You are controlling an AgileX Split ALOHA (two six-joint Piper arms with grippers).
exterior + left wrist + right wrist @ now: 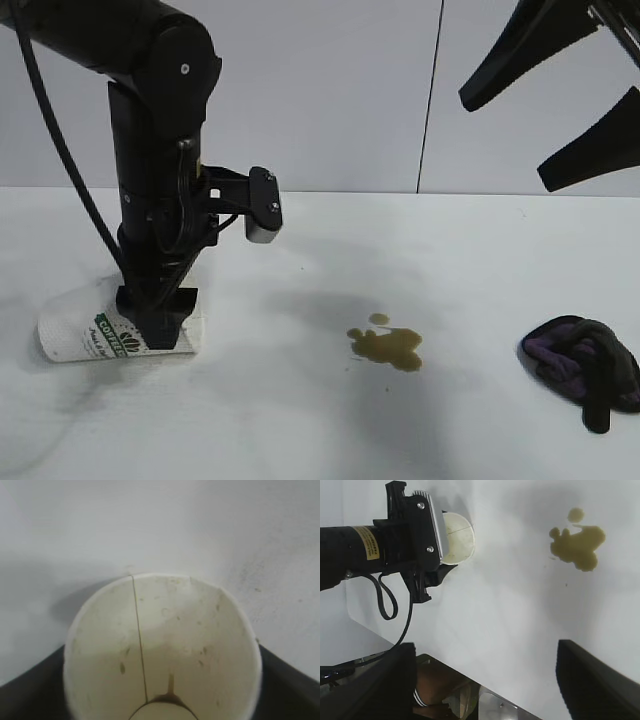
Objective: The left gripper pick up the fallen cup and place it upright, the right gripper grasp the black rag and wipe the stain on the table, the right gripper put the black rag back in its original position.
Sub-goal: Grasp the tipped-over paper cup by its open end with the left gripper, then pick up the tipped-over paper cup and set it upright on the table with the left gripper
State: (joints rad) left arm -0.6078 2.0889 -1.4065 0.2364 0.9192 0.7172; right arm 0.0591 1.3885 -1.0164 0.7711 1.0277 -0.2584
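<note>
The cup lies, its opening (462, 538) toward the stain; my left gripper should lift it clear and turn the cup's opening up before setdown.
The cup (75, 335) lies on its side at the left of the table (300, 430), its mouth toward the left wrist camera (165, 645). My left gripper (158, 320) reaches straight down over it, with one finger against each side of the cup (161, 647). The cup still rests on the table. The stain (388, 345) is a brownish puddle at mid-table, also seen in the right wrist view (577, 542). The black rag (585, 365) lies bunched at the right. My right gripper (505, 140) hangs high above the rag, open and empty (486, 645).
Grey wall panels (330, 90) back the table. The left arm's cable (60, 150) loops down to the gripper. The right wrist view shows the table's edge (470, 675) with dark clutter beyond it.
</note>
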